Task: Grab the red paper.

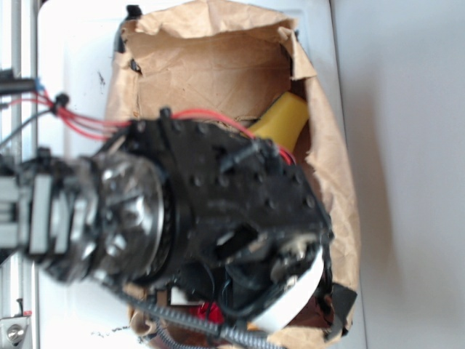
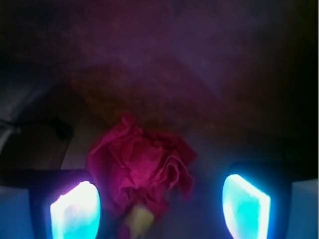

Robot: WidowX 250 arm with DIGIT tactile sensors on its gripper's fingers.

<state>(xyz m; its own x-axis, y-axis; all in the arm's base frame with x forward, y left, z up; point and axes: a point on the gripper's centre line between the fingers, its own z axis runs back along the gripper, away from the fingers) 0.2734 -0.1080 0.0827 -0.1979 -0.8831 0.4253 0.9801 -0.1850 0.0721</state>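
I expect the red paper (image 2: pixel 141 165) to squeeze thin where it is pinched but stay bunched above when I lift it, because loose folds (image 2: pixel 175 173) ruffle the wad's edge.
The red paper (image 2: pixel 142 162) is a crumpled, creased wad lying on the dim floor of the brown box, low in the middle of the wrist view. My gripper (image 2: pixel 160 201) is open, its two glowing pads (image 2: pixel 76 209) standing wide on either side of the wad; the left one is close to it and the right one is well apart. Neither pad touches the paper. In the exterior view the black arm (image 1: pixel 218 203) hangs over the box and hides the wad. A small red patch (image 1: pixel 209 313) shows under the arm, but what it is cannot be told.
The brown paper-lined box (image 1: pixel 330 174) has crumpled walls all round. A yellow wedge block (image 1: pixel 285 120) leans at its far right. A pale yellowish blur (image 2: pixel 138 220) lies just below the wad. Red wires (image 1: pixel 73 120) run along the arm at left.
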